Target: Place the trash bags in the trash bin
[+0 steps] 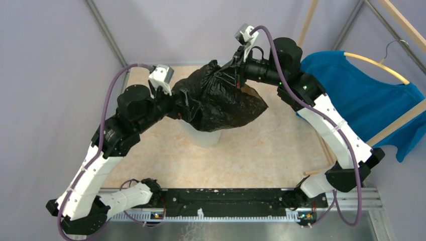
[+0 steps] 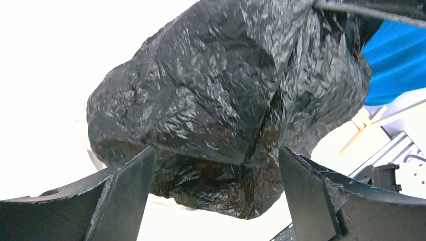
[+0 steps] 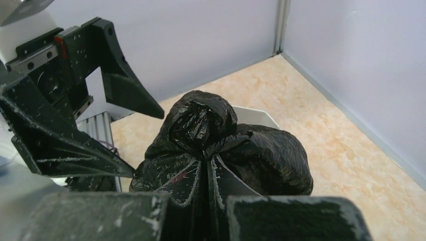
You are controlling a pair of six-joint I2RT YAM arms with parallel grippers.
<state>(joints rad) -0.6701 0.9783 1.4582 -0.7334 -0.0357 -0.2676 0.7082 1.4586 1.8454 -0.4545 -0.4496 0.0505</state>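
The black trash bag bulges (image 1: 249, 107) out beyond the trash bin on the T-shirt's side. Next, my right gripper moves the bag back over the bin (image 1: 202, 135) before it lowers the bag.
The black trash bag (image 1: 223, 100) hangs empty and wrinkled above the translucent white trash bin (image 1: 203, 136), hiding most of the bin. My right gripper (image 1: 236, 75) is shut on the bag's bunched plastic; in the right wrist view its jaws (image 3: 208, 170) pinch the plastic below a loose puff (image 3: 201, 120). A bit of the bin rim (image 3: 256, 114) shows behind the bag. My left gripper (image 1: 176, 98) is open at the bag's left side. In the left wrist view its fingers (image 2: 120, 201) stand wide apart either side of the bag's underside (image 2: 226, 90).
A blue T-shirt (image 1: 361, 100) hangs on a hanger from a wooden rack at the right, close to my right arm; it also shows in the left wrist view (image 2: 397, 60). Grey walls close the back and sides. A black rail (image 1: 226, 201) runs along the near edge.
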